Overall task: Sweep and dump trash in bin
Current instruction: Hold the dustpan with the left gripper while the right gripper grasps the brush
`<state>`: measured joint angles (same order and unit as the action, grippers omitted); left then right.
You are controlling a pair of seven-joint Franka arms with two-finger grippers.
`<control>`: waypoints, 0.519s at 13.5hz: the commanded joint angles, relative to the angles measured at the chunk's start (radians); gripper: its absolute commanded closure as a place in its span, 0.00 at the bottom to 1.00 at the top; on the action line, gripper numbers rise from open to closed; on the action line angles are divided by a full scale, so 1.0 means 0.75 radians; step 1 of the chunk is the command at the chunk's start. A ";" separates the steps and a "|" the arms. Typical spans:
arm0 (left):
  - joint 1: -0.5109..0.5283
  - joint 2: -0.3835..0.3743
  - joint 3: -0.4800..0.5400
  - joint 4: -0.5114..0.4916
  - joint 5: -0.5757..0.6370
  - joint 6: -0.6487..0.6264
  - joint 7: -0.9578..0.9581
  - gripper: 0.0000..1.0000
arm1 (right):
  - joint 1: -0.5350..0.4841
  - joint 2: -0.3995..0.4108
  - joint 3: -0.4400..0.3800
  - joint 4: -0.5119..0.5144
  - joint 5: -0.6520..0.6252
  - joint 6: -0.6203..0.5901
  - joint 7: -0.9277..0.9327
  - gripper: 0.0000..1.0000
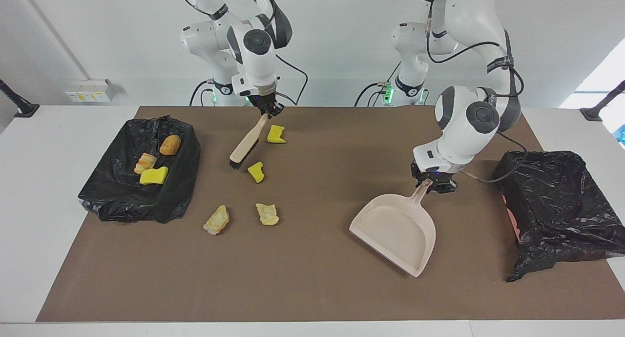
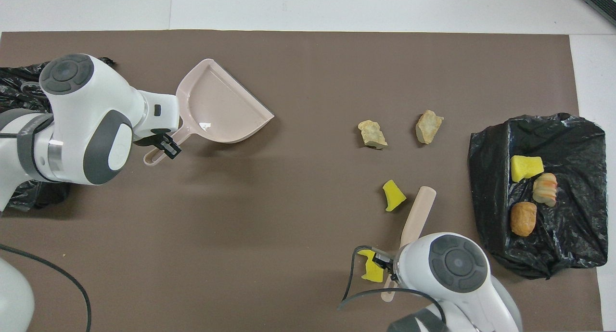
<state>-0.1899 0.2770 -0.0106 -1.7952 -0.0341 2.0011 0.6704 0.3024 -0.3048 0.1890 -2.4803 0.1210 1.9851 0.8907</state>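
The left gripper should turn the dustpan and draw it nearer me (image 2: 260, 179), facing the yellow chunks, before sweeping, because the beige dustpan's open edge (image 2: 243, 87) slants away from them.
My right gripper (image 1: 266, 111) is shut on the handle of a tan brush (image 1: 245, 144), whose bristles hang low beside a yellow sponge chunk (image 1: 256, 172). A second yellow chunk (image 1: 276, 134) lies nearer the robots, by the handle. Two tan lumps (image 1: 217, 220) (image 1: 267, 214) lie farther out on the brown mat. My left gripper (image 1: 432, 183) is shut on the handle of the beige dustpan (image 1: 395, 232), which is empty and rests tilted on the mat. In the overhead view the brush (image 2: 418, 214) and the dustpan (image 2: 219, 108) show too.
A black-lined bin (image 1: 112, 195) at the right arm's end holds three scraps: a yellow chunk (image 1: 154, 175) and two orange-brown lumps (image 1: 170, 144) (image 1: 145, 162). A second black-lined bin (image 1: 556, 205) stands at the left arm's end, beside the dustpan.
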 commanded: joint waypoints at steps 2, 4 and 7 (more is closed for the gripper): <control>0.098 -0.032 -0.010 -0.026 0.025 -0.020 0.518 1.00 | -0.023 0.093 0.018 0.004 -0.020 0.130 -0.130 1.00; 0.104 -0.048 -0.008 -0.061 0.025 -0.017 0.750 1.00 | -0.017 0.209 0.020 0.102 -0.018 0.143 -0.157 1.00; 0.071 -0.075 -0.010 -0.105 0.100 0.011 0.863 1.00 | 0.014 0.359 0.022 0.285 0.004 0.139 -0.161 1.00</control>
<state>-0.1150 0.2706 -0.0153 -1.8186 -0.0002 1.9943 1.2747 0.3064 -0.1255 0.2032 -2.3806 0.1213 2.0988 0.7942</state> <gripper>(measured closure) 0.687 0.731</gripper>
